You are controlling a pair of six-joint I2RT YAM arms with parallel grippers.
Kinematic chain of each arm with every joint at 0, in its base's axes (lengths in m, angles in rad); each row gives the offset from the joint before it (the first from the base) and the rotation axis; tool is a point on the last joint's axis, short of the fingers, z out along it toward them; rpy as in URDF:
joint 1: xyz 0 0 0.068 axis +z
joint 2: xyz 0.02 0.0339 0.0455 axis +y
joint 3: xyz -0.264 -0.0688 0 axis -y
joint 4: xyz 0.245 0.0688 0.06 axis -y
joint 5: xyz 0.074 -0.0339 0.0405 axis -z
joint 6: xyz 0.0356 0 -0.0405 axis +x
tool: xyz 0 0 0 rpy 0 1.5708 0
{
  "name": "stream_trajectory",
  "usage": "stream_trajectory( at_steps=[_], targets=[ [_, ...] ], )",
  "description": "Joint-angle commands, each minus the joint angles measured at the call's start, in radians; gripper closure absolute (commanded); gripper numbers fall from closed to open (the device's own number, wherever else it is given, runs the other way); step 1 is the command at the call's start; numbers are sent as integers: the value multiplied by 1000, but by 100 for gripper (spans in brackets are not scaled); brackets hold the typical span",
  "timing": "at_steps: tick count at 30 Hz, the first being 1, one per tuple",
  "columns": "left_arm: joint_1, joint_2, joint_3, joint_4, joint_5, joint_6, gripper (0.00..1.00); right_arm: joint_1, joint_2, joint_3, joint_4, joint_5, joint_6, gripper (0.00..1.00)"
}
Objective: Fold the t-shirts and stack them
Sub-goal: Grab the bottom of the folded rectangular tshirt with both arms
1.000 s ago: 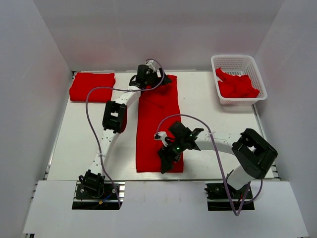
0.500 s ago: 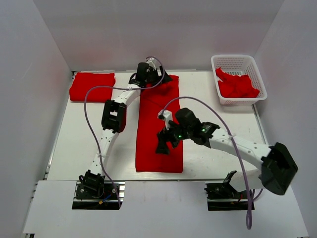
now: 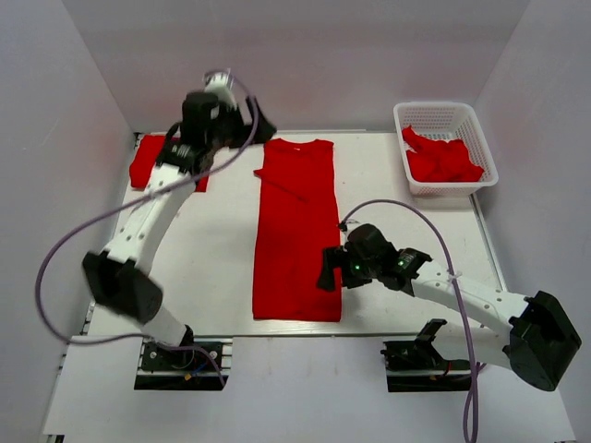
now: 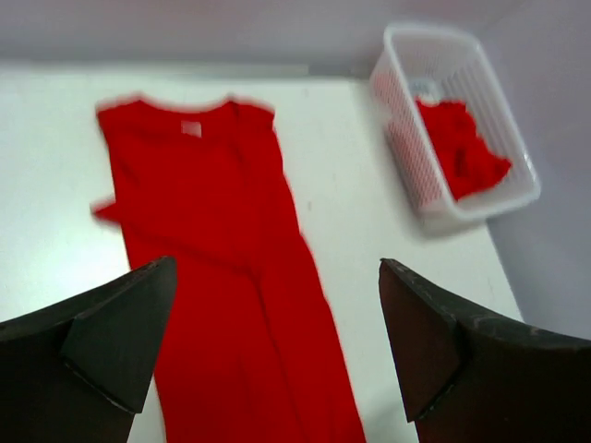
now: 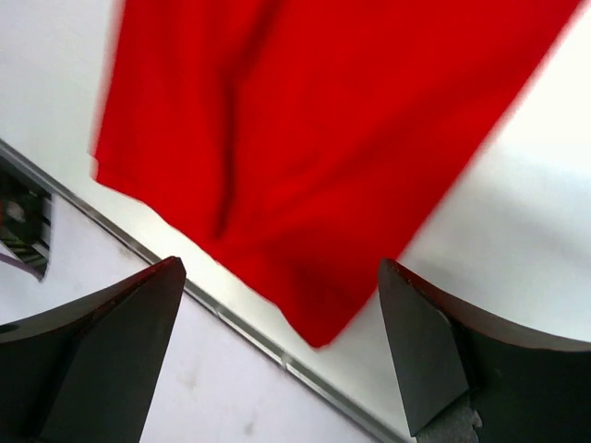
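Observation:
The t-shirt's near corner (image 5: 312, 309) is lying loose on the table. I expect the t-shirt's near end (image 3: 297, 303) to fold over while the collar stays put when I carry that end outward.
One red t-shirt (image 3: 295, 231) lies folded into a long strip down the middle of the table, collar at the far end. In the left wrist view this t-shirt (image 4: 212, 240) lies well below my left gripper (image 4: 277, 341), which is open and empty. From above, the left gripper (image 3: 247, 120) is raised near the back wall, left of the collar. My right gripper (image 3: 329, 268) is open and empty beside the strip's lower right edge. Its wrist view (image 5: 277, 351) shows the t-shirt's near corner (image 5: 305, 138) between the fingers, untouched. A folded t-shirt (image 3: 148, 166) lies at the back left, partly behind the left arm.
A white lattice basket (image 3: 434, 106) at the back right holds crumpled red t-shirts (image 3: 443, 161); the same basket (image 4: 406, 157) appears in the left wrist view. The table's front metal edge (image 5: 231, 318) runs just under the right gripper. White walls enclose the table on three sides.
The left arm lifted off the shirt's collar and swung up and left towards the back wall. The right gripper moved from above the strip to its lower right edge. The strip lies uncovered.

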Motion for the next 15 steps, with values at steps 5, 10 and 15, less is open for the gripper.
stream_trajectory(
  at_steps=[5,10,15],
  targets=[
    [-51,-327,-817,-186,32,-185,0,-3,-116,-131,-149,28,256,10],
    [-100,-512,-1029,-318,27,-226,0,5,-111,-148,-158,-6,310,10],
    [-131,-687,-1235,-318,116,-275,0,5,-61,-180,-93,-73,356,10]
  ],
)
